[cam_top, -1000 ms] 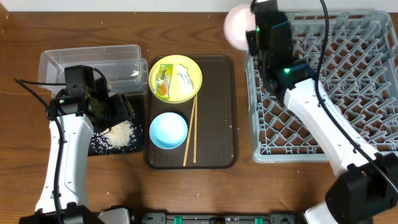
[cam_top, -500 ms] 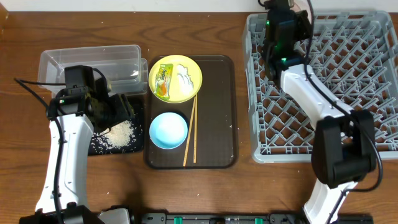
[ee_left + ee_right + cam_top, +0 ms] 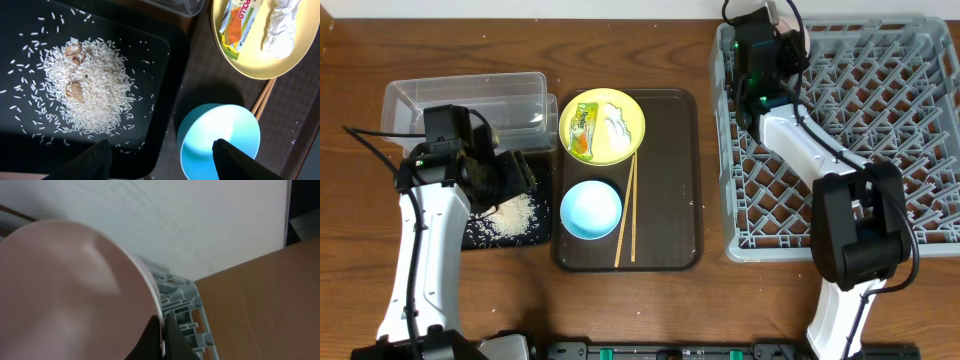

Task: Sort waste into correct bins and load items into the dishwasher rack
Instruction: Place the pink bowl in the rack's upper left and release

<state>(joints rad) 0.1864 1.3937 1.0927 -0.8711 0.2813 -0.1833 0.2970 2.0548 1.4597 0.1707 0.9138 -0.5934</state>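
Note:
The pink bowl (image 3: 75,290) is hanging on edge above the back corner of the grey dishwasher rack (image 3: 724,52). I should keep moving it down with my right gripper until the rack's pegs hold it.
My right gripper (image 3: 162,330) is shut on the rim of the pink bowl (image 3: 65,290), which fills the right wrist view on edge at the back left corner of the grey dishwasher rack (image 3: 880,140). Overhead, the right gripper (image 3: 760,30) hides most of the bowl. My left gripper (image 3: 160,160) hangs open and holds nothing, above the seam between the black tray (image 3: 150,60) with its rice heap (image 3: 85,90) and the light blue bowl (image 3: 220,135). The yellow plate (image 3: 630,140) carries the snack wrapper (image 3: 582,130) and the paper scrap (image 3: 616,120). Chopsticks (image 3: 625,215) lie beside the blue bowl.
The clear tub (image 3: 460,95) stands behind the black tray at the back left. The dark brown serving tray (image 3: 670,180) holds the plate, blue bowl and chopsticks. A white wall runs behind the rack, with bare wooden table (image 3: 260,305) beside it.
My right arm has swung the pink bowl from left of the rack to over its back left corner. The left arm has stayed still.

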